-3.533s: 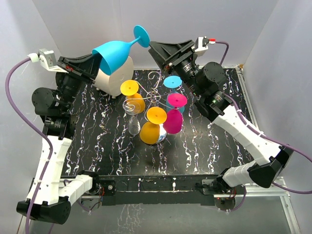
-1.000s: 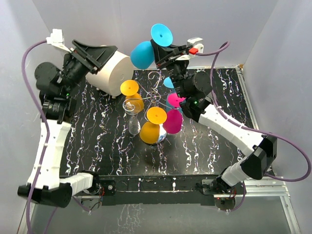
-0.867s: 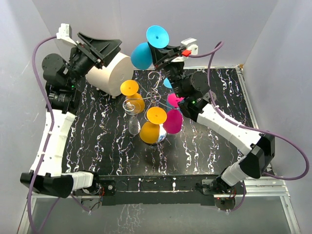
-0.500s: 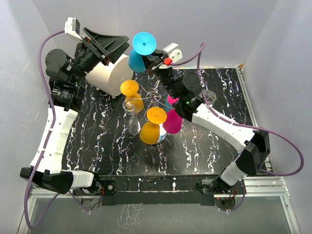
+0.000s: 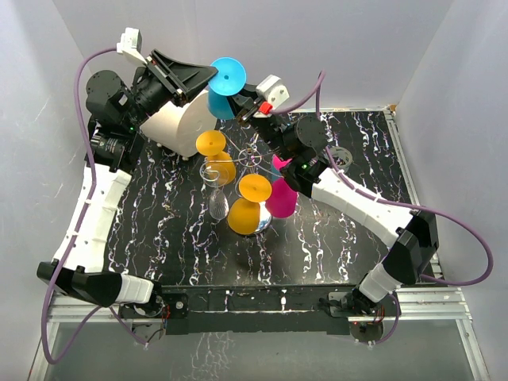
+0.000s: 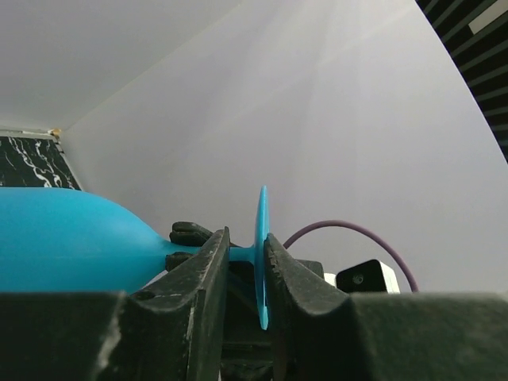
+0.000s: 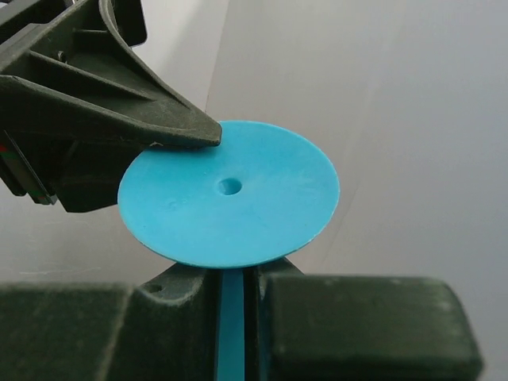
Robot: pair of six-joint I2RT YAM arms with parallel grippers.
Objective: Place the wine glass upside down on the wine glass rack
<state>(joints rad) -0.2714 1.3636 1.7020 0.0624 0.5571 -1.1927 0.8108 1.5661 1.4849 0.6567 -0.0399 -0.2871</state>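
Observation:
My left gripper should clamp the foot's rim [image 5: 217,80] before my right gripper opens and moves away, because my right gripper covers the stem [image 7: 231,321] that must go into the rack.
The blue wine glass [image 5: 228,75] is held high over the table's back edge, foot up and bowl down. My right gripper [image 5: 240,98] is shut on its stem [image 7: 231,317], just under the foot [image 7: 230,190]. My left gripper [image 5: 211,74] is open, its fingers [image 6: 208,274] straddling the foot's rim, with the bowl [image 6: 63,242] to the left. The wine glass rack [image 5: 252,157], a thin silver wire stand, is at mid table. It carries upside-down orange [image 5: 254,188], pink [image 5: 282,198] and blue glasses.
A big cream cylinder [image 5: 176,123] lies at the back left under my left wrist. A clear glass [image 5: 218,202] hangs upside down on the left side of the rack. White walls close in the back and both sides of the black marbled table [image 5: 349,230].
My right gripper has carried the blue glass left and turned its foot more upward. My left gripper has swung right and now straddles the foot.

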